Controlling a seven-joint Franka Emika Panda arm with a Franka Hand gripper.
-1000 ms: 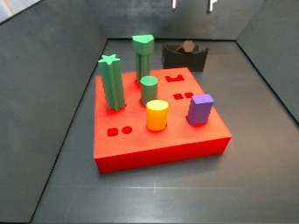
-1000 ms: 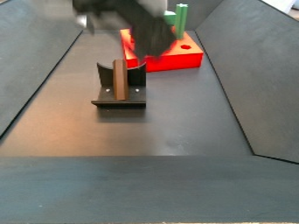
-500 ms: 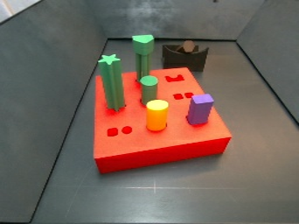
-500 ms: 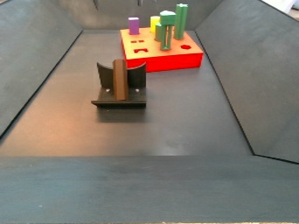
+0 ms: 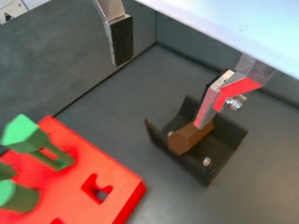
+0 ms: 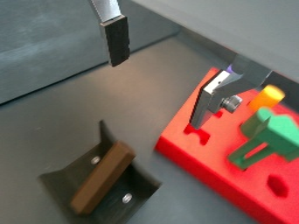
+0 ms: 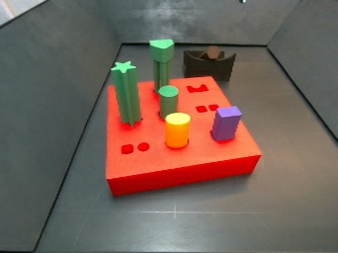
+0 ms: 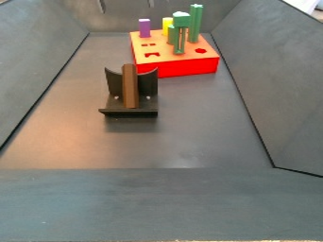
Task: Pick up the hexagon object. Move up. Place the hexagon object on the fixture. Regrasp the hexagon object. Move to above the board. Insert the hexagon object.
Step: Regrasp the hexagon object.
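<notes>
The fixture's notch is open above the brown hexagon object (image 7: pixel 214 52). The hexagon object will come out and the fixture will stay in place when I lift.
The hexagon object (image 7: pixel 161 59) (image 8: pixel 180 33) is the brown six-sided bar lying in the dark fixture (image 7: pixel 211 65) (image 8: pixel 128 93). My gripper (image 5: pixel 176 68) (image 6: pixel 163 70) hangs high above the floor between the fixture (image 5: pixel 201 147) (image 6: pixel 100 175) and the board (image 5: pixel 70 188) (image 6: pixel 222 171). It is open with nothing between its fingers (image 5: pixel 121 39) (image 6: pixel 114 39). It is almost out of frame in both side views.
On the board stand a tall slim green post, a green star-topped post (image 7: pixel 126 94), a short green cylinder (image 7: pixel 169 99), an orange cylinder (image 7: pixel 177 129) and a purple block (image 7: pixel 227 123). The brown bar (image 5: pixel 183 138) (image 6: pixel 103 179) lies in the fixture's notch. Dark walls enclose the floor.
One second ago the gripper was already high above the board and fixture. It has since risen a little. The pegs have not moved.
</notes>
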